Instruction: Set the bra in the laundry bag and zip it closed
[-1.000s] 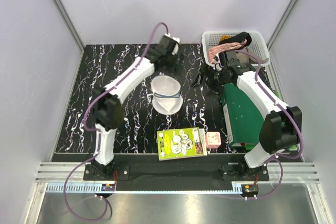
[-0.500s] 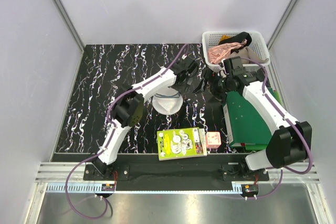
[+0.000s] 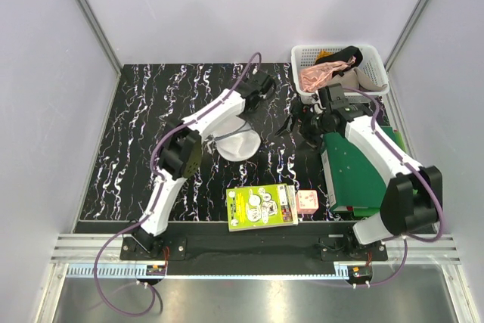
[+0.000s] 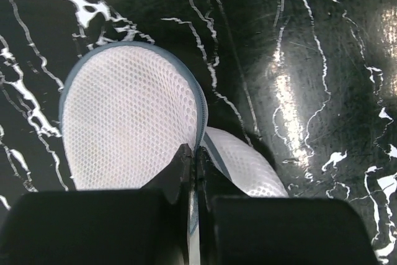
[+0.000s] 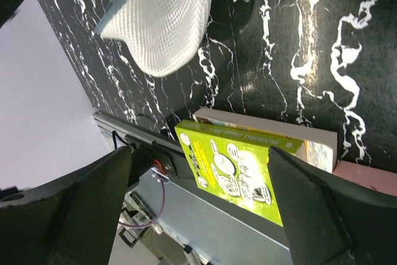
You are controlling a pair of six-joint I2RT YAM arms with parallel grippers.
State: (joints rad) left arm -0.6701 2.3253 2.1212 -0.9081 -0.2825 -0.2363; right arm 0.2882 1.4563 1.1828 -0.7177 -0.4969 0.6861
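The flap's zip rim (image 4: 202, 116) is close against the bag's opening, so my left gripper should pull the flap away from the basket before the bra goes in.
The white mesh laundry bag (image 3: 236, 144) lies mid-table, its domed flap (image 4: 124, 119) with a grey-blue zip rim folded open. My left gripper (image 3: 243, 116) (image 4: 195, 161) is shut on that zip rim at the bag's far side. To the bag's right, my right gripper (image 3: 295, 122) (image 5: 200, 152) hovers open and empty above the table, and the bag (image 5: 162, 13) shows at the top of its view. A beige-tan fabric, apparently the bra (image 3: 369, 73), shows partly in the right half of the basket.
At the back right stands a white lattice basket (image 3: 302, 57) holding a pink garment (image 3: 318, 75) and a black one with yellow trim (image 3: 342, 57). A green book (image 3: 262, 206) (image 5: 239, 166) and a pink box (image 3: 306, 201) lie near the front edge. A green board (image 3: 349, 168) lies under the right arm.
My left gripper came down to the bag's rim and shut on the zip edge. The bag's flap shifted a little. The right arm moved only slightly.
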